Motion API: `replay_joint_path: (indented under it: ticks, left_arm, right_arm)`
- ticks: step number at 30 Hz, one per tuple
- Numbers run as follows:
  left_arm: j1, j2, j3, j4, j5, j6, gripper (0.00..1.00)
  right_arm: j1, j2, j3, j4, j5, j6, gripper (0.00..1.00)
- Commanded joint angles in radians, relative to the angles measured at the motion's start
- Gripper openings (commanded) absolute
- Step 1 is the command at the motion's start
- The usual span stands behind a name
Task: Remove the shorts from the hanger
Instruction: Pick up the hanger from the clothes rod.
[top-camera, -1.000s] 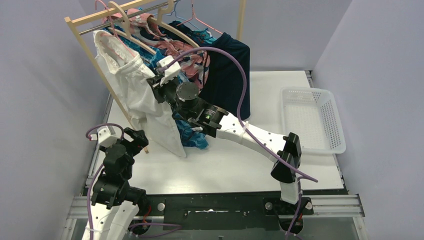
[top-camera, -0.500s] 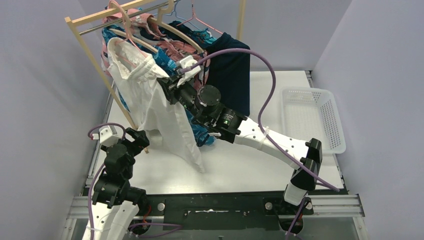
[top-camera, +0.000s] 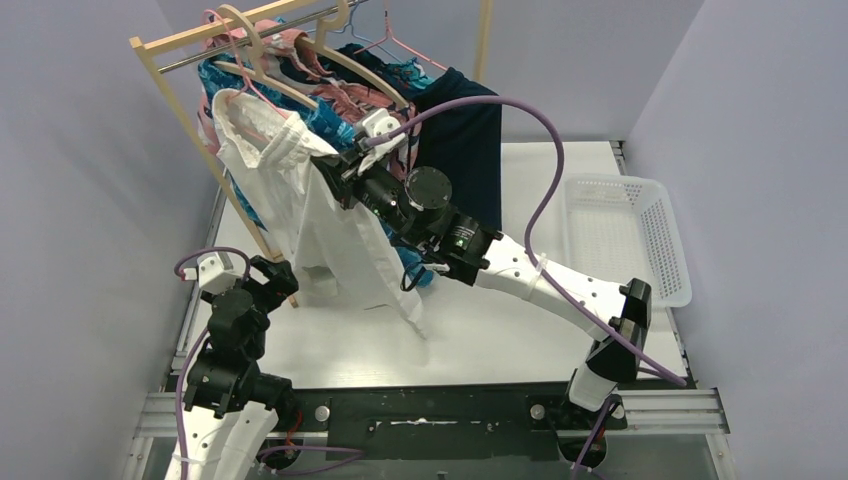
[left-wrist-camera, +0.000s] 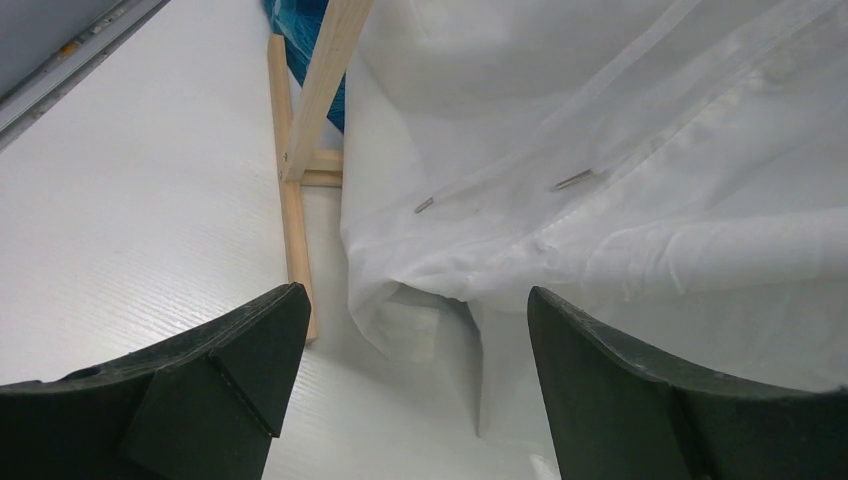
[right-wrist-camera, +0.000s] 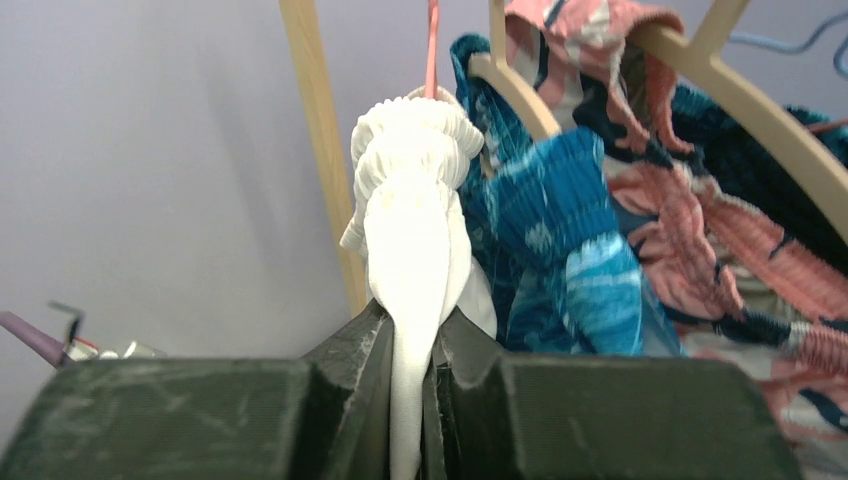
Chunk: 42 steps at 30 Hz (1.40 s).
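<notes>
I can see the pink hanger inside the waistband (top-camera: 280, 113) high above my left gripper, so my right gripper should lower both before my left gripper takes the hanger (top-camera: 250, 84).
The white shorts (top-camera: 335, 235) hang from a pink hanger (top-camera: 238, 82) at the front of the wooden rack (top-camera: 165, 70). My right gripper (top-camera: 330, 170) is shut on their waistband, which shows bunched between the jaws in the right wrist view (right-wrist-camera: 410, 300). Their legs drape down to the table. Behind them hang the blue wave-patterned shorts (right-wrist-camera: 560, 240), the pink-and-navy floral shorts (right-wrist-camera: 700, 250) and the dark navy shorts (top-camera: 460, 140). The teal shark pair is not clearly visible. My left gripper (left-wrist-camera: 410, 400) is open and empty, low by the rack's foot (left-wrist-camera: 295, 240), facing the white legs (left-wrist-camera: 600, 230).
A white plastic basket (top-camera: 625, 240) stands at the right of the table. The rack's wooden post (top-camera: 225, 175) and foot stand just ahead of my left arm. Wooden hangers (top-camera: 350, 65) and a blue wire hanger (top-camera: 385, 20) hang on the rail.
My right gripper has pulled the white waistband right and toward me along the rack. The white legs have swung forward and right with it. The left arm has not moved.
</notes>
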Motion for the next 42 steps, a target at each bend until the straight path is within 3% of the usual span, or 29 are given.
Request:
replay_joint_path:
  ticks: [1, 8, 23, 28, 37, 42]
  left_arm:
    - [-0.004, -0.011, 0.009, 0.065, 0.000, 0.005, 0.80]
    - [-0.004, -0.010, 0.010, 0.065, 0.001, 0.003, 0.80]
    - [-0.004, -0.030, 0.010, 0.065, -0.006, 0.002, 0.80]
    - [-0.004, -0.026, 0.012, 0.065, -0.002, 0.002, 0.80]
    - [-0.019, -0.069, 0.024, 0.060, 0.085, 0.010, 0.81]
    - [-0.027, -0.086, 0.050, 0.036, 0.205, 0.055, 0.89]
  right_arm:
    - [0.001, 0.023, 0.169, 0.104, -0.047, -0.048, 0.00]
    - [0.002, 0.036, 0.188, 0.179, -0.043, -0.062, 0.00]
    - [0.016, -0.198, -0.155, 0.247, -0.064, -0.027, 0.00]
    - [0.018, -0.237, -0.201, 0.225, -0.061, -0.010, 0.00]
    - [0.003, -0.469, -0.596, 0.049, -0.231, 0.127, 0.00]
    - [0.002, -0.646, -0.870, -0.033, -0.214, 0.260, 0.00]
